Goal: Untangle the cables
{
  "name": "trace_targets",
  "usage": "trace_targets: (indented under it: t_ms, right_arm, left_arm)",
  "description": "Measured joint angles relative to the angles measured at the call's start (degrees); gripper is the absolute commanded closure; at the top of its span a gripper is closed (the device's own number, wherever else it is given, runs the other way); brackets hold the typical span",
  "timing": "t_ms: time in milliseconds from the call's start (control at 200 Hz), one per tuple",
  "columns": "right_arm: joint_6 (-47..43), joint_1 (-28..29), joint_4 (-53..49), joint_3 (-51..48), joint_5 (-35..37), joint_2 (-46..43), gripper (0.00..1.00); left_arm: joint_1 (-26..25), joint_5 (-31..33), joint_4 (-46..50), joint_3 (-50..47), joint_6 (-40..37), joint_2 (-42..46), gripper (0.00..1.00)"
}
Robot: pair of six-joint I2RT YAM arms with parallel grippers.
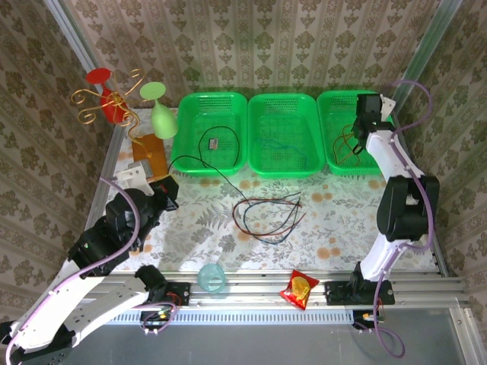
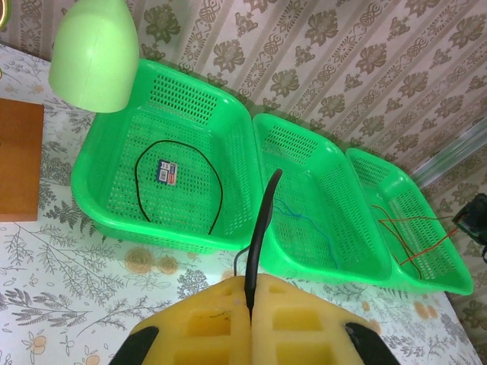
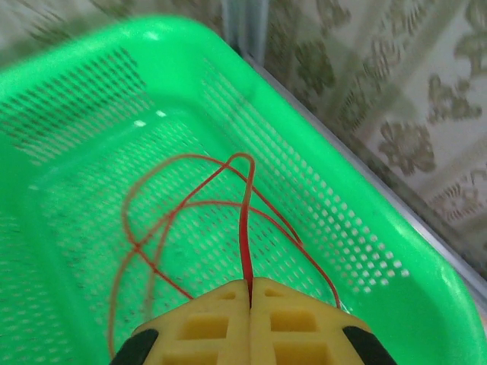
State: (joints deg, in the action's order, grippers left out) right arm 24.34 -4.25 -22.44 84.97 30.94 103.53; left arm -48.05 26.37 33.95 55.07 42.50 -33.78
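Note:
I keep lowering the held end of the cable with my right gripper to the basket's bottom (image 1: 351, 157) and release it there, since the red cable's loops (image 1: 345, 144) are inside the basket below.
My left gripper (image 2: 249, 285) is shut on a black cable (image 2: 259, 228) that rises from between its yellow pads. In the top view that gripper (image 1: 163, 190) hovers at the table's left, and the black cable (image 1: 199, 162) runs from it past the left green basket's front edge to the tangle on the table. Over the right green basket (image 1: 329, 103) my right gripper (image 1: 365, 114) is shut on a red-orange cable (image 3: 243, 228), whose loops lie in that basket (image 3: 365, 251). A thin blue cable (image 1: 278, 144) rests in the middle basket (image 1: 283, 97). A loose tangle of red, black and blue cables (image 1: 266, 217) lies on the table's middle.
A green goblet (image 1: 160, 114), a red goblet (image 1: 106, 95) on a gold wire stand and a wooden block (image 1: 148, 148) crowd the back left. A teal cup (image 1: 211, 277) and a red snack packet (image 1: 299, 289) sit at the near edge. A small label (image 2: 165, 170) lies in the left basket.

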Motion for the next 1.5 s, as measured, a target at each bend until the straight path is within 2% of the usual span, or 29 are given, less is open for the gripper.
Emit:
trace_targets:
  t_ms: [255,830,885,980,1175,1275,1500]
  right_arm:
    - [5.1,0.0,-7.3,1.9,1.1,6.2,1.0]
    - [11.2,0.0,-18.7,5.6,-9.6,17.2,1.0]
    - [11.5,0.0,-19.2,6.2,-9.8,17.2,0.9]
    - [12.3,-0.1,-19.5,6.3,-9.8,16.3,0.61]
    - [11.6,-0.6,-19.6,5.2,-10.1,8.0,0.24]
    - [10.9,-1.1,-19.6,5.7,-10.1,3.3,0.16]
    - [10.0,-2.0,-19.5,5.6,-11.7,-2.1,0.06]
  left_arm:
    - [-0.7,0.0,-0.2,0.0,0.0,0.0,1.0]
    - [-1.0,1.7,-2.3,0.1,-0.9,-0.9,1.0]
    - [-1.0,1.7,-2.3,0.2,-1.1,-1.0,1.0]
    - [-1.1,1.9,-2.3,0.3,-1.6,-1.1,1.0]
    - [-1.1,2.2,-2.3,4.8,-4.7,-2.4,1.0]
    - [-1.1,2.1,-2.4,9.3,-7.3,-4.8,1.0]
    - [-1.1,2.0,-2.3,21.2,-14.3,-13.0,1.0]
